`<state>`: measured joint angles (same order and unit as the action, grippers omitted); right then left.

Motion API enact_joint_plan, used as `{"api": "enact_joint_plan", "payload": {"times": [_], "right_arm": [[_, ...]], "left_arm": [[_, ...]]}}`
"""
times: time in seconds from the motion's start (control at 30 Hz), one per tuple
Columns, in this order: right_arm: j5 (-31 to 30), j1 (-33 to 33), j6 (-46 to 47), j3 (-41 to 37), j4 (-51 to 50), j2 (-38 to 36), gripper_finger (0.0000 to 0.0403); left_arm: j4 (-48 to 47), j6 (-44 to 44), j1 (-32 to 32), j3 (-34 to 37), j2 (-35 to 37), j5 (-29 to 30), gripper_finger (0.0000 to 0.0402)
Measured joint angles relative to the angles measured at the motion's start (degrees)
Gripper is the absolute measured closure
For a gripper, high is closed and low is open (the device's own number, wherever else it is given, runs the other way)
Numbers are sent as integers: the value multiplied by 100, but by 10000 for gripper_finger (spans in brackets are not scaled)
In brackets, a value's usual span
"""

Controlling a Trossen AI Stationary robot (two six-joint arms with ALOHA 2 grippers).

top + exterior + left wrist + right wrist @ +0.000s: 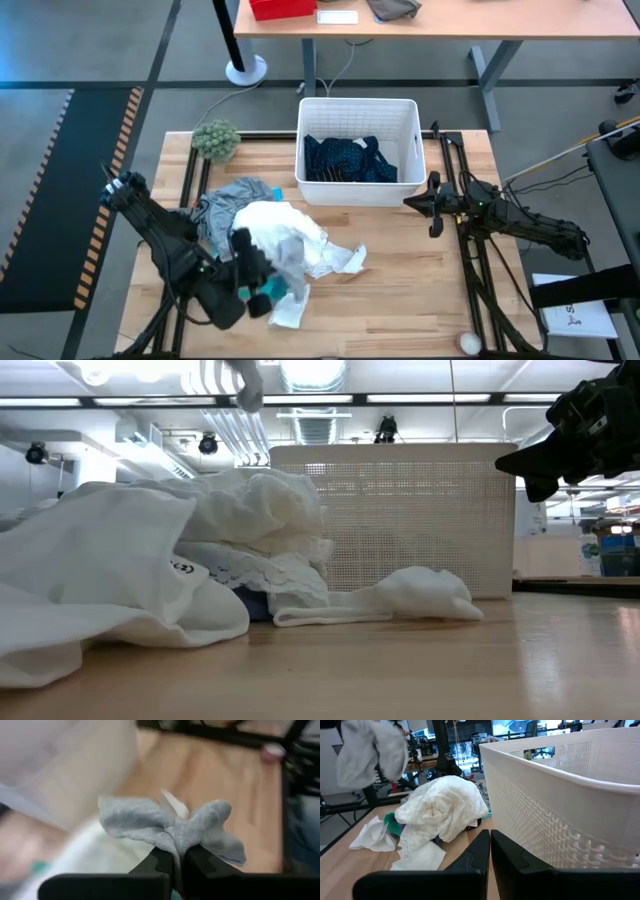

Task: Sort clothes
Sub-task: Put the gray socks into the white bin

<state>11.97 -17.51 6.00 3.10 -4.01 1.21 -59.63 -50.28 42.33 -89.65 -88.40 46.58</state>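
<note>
My left gripper should keep moving toward the open white bin, with the grey garment hanging clear (pixel 357 762) of the pile, and let go over the dotted navy garment (pixel 348 160).
My left gripper (pixel 266 268) is at the near side of the clothes pile, shut on a grey garment (pixel 170 825). That garment also shows raised in the right wrist view (pixel 370 750). The pile holds another grey piece (pixel 232 196), a white garment (pixel 285 225), a bit of turquoise cloth (pixel 276 291) and small white pieces (pixel 342 260), all lying on the table. The dotted navy garment (pixel 345 160) lies inside the white bin (pixel 405 115). My right gripper (pixel 432 207) is shut and empty, beside the bin's right wall. My left gripper pinches a bunched fold of the grey garment (pixel 176 842) between its two fingertips. The cloth bulges out past the fingers on both sides. The fingers come from the table's left. In the right wrist view the cloth hangs raised above the table.
A fuzzy green ball (pixel 216 138) sits at the table's far left. A small pale ball (pixel 468 342) lies near the front right edge. Bare wood shows in front of the bin and to the pile's right (pixel 400 290). A desk (pixel 450 20) stands beyond the table.
</note>
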Motion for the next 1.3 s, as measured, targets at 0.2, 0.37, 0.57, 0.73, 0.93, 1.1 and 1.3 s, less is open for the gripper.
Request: {"api": "enact_joint_plan", "payload": {"times": [0.2, 0.37, 0.57, 0.73, 0.93, 1.1, 1.3], "right_arm": [[1, -1, -1, -1, 0, 0, 403], [0, 0, -2, 1, 0, 2, 403], [2, 1, 0, -1, 0, 0, 403], [2, 0, 0, -1, -2, 2, 403], [0, -1, 0, 1, 0, 1, 403], [0, -1, 0, -1, 0, 0, 403], [2, -1, -2, -1, -2, 4, 403]], "left_arm": [[184, 1174, -828, -181, 58, 546, 399], [1203, 2709, -1756, -181, 135, 316, 400], [3115, 4594, -3130, -179, 144, -1690, 400], [3896, 4777, -4462, -179, 134, -3248, 400], [4168, 4430, -5688, -177, 100, -4174, 400], [4268, 4369, -6123, -170, -47, -4217, 389], [4458, 4582, -6181, -170, -366, -4246, 358]]}}
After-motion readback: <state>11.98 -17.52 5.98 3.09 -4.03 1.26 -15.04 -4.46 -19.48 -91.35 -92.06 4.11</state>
